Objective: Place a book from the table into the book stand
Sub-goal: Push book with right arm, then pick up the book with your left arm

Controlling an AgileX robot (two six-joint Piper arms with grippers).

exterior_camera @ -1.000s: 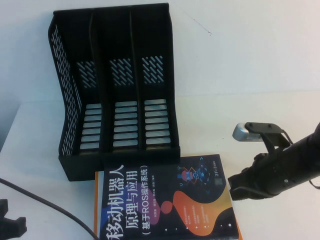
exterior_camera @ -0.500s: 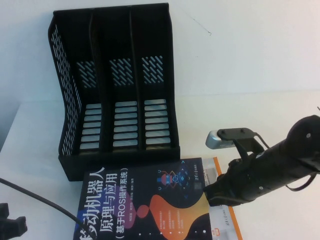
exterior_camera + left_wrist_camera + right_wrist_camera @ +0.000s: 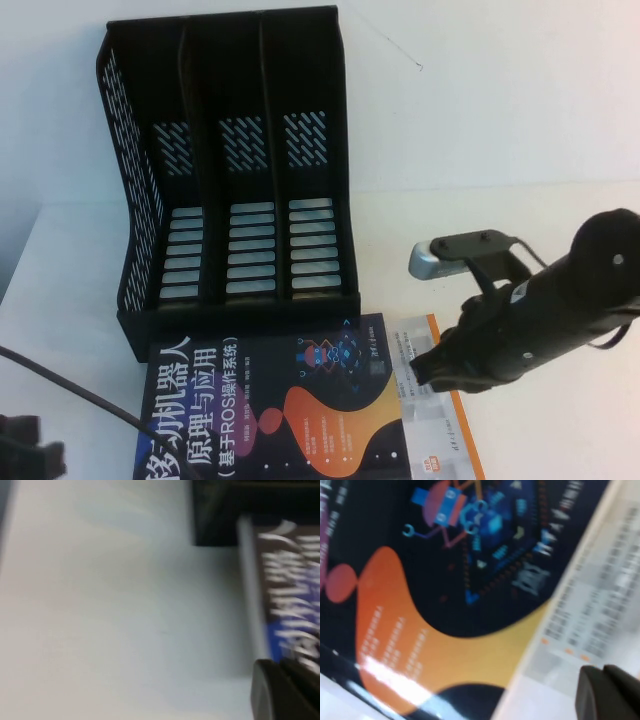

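The black book's edge [image 3: 394,375] near my right gripper is flat on the white book, so my left gripper should grab the black book by its title edge [image 3: 145,395].
The black book [image 3: 270,410] with white Chinese title and orange blobs lies flat on a white book, just in front of the black three-slot book stand [image 3: 225,170]. My right gripper [image 3: 425,368] is shut and sits at the book's right edge, over the white book beneath. In the right wrist view the shut fingertips [image 3: 606,692] hover over the white book beside the black cover [image 3: 445,580]. My left gripper [image 3: 28,450] is raised above the table's front left, shut [image 3: 280,690], to the left of the book [image 3: 295,595].
A white book with an orange edge [image 3: 440,420] lies under the black book, its right part uncovered. A black cable [image 3: 90,400] runs across the front left. The stand's corner shows in the left wrist view [image 3: 240,515]. Bare table lies right of the stand.
The black book has slid left and turned a little, uncovering the white book's right strip. My right gripper has moved left with the book's edge. The left arm has barely moved.
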